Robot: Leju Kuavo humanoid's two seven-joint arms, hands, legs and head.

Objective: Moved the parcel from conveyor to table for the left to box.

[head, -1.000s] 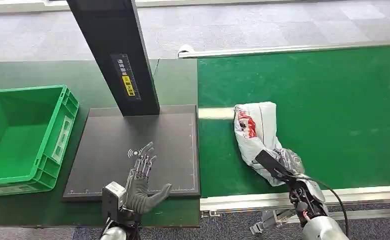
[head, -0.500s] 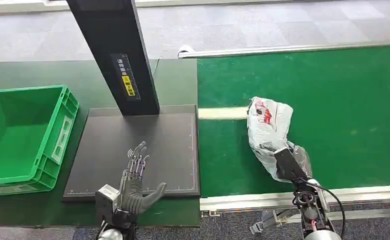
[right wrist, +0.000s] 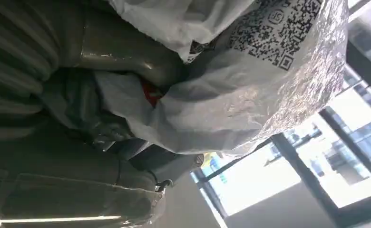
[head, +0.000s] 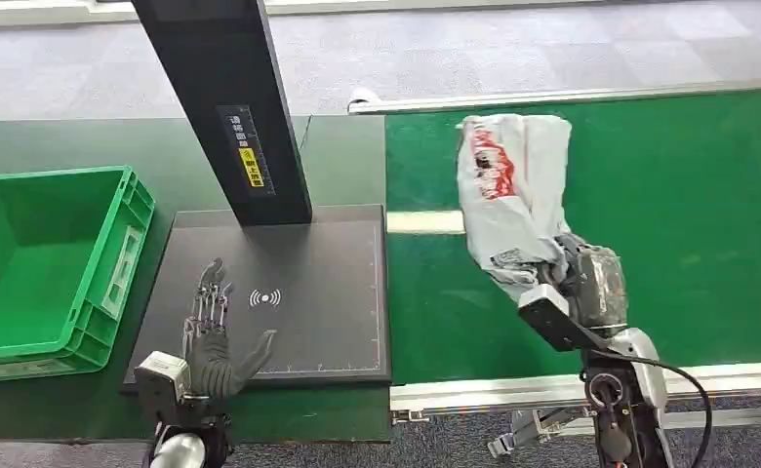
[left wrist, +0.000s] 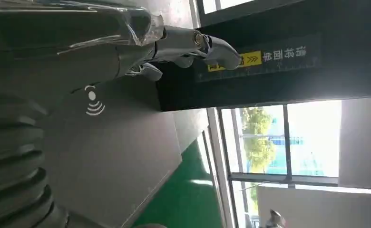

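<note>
The parcel (head: 515,175) is crumpling at its gripped lower end (head: 527,261). It will bunch up in folds and its ends will spread out when my left gripper picks it up.
The parcel (head: 509,195) is a soft white plastic bag with red print, lifted off the green conveyor belt (head: 689,224). My right hand (head: 583,285) grips its lower end, and the bag stands up above the hand. In the right wrist view the crumpled bag (right wrist: 250,80) with printed codes fills the space around my fingers. My left hand (head: 212,336) hovers open, fingers spread, over the left part of the black scanner pad (head: 328,292). From the left wrist its fingers (left wrist: 193,45) reach toward the black post. The green box (head: 45,263) stands at the far left.
A black post (head: 222,107) with a yellow label rises from the back of the pad. The dark green table (head: 84,146) holds the pad and the box. The conveyor's metal rail (head: 552,385) runs along the near edge.
My right hand has raised the parcel off the belt and swung it upright. My left hand has shifted left and slightly back across the pad.
</note>
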